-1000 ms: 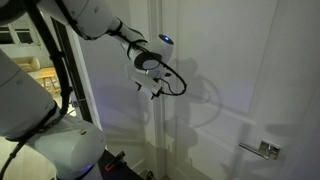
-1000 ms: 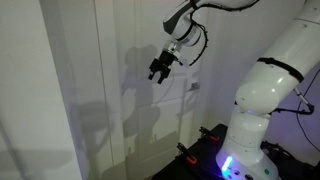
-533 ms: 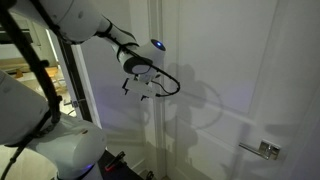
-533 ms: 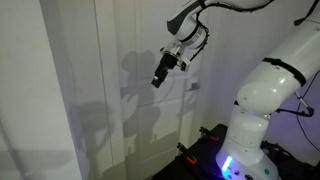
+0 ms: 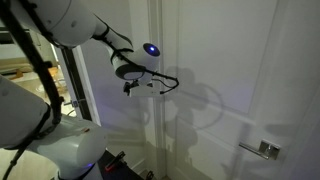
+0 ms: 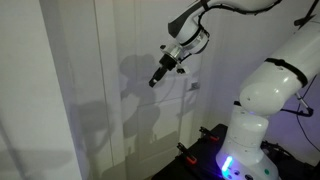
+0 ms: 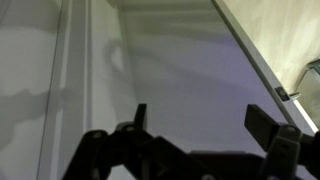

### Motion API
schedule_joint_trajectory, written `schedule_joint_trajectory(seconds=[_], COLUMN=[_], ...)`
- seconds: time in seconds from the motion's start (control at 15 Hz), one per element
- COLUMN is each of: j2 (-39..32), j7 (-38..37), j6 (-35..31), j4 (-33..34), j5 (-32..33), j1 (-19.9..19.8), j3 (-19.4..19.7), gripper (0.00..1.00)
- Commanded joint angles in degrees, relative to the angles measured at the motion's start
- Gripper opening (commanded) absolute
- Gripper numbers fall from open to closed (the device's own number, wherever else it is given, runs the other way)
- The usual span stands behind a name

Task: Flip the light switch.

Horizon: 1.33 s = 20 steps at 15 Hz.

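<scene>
My arm's shadow [image 5: 203, 105] lies across the white door, and the light that the switch controls is still off. I expect the shadow to fade once I push the light switch and that light comes on.
My gripper [image 5: 130, 88] hangs in the air in front of a white panelled wall and door, and also shows in the exterior view from the robot's base side [image 6: 155, 80]. In the wrist view my gripper [image 7: 204, 120] is open, with only bare white panel between the two dark fingers. A small fitting on the door [image 6: 193, 87], which is its handle, sits to the right of the gripper and a little lower, apart from it. I cannot make out a light switch in either exterior view.
A metal door handle [image 5: 265, 150] sticks out at the lower right of the door. The robot's white base [image 6: 234, 161] stands close to the wall. Vertical door trim [image 7: 75, 70] runs down the panel. A pale object [image 7: 312, 68] shows at the wrist view's right edge.
The gripper has swung left along the wall, away from the door handle side, and the wrist has turned so that the fingers point more down and sideways. It stays open and empty.
</scene>
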<state>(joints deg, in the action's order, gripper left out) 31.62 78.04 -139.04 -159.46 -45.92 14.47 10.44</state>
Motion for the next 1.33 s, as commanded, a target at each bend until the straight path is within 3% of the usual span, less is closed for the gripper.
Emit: schedule_joint_trajectory(seconds=[0.0,0.07,0.27,0.53,0.6,0.67,1.0,1.27], j2=[-5.7,-6.9,-10.4,-15.0,-16.3,-18.5,-23.8,-26.7], j7=[13.7,17.2,28.1,35.4,36.9,38.1,41.8,42.4], j6=[-8.7,-9.9,-7.7,-3.8,-3.1,0.6,4.5,4.0], j4=[2.1,3.2,7.3,12.0,13.0,14.1,18.0,21.1], j5=[-14.6,-19.4,-33.2,-42.2,-43.5,-45.7,-48.7,-49.3], j1=[4.9,8.3,12.2,14.5,14.8,5.4,-3.0,-5.8], j3=[0.9,3.3,6.0,7.6,7.6,-0.8,-9.1,-12.6], gripper=[1.0,1.0,1.0,1.0,0.75,0.72,0.34,0.05])
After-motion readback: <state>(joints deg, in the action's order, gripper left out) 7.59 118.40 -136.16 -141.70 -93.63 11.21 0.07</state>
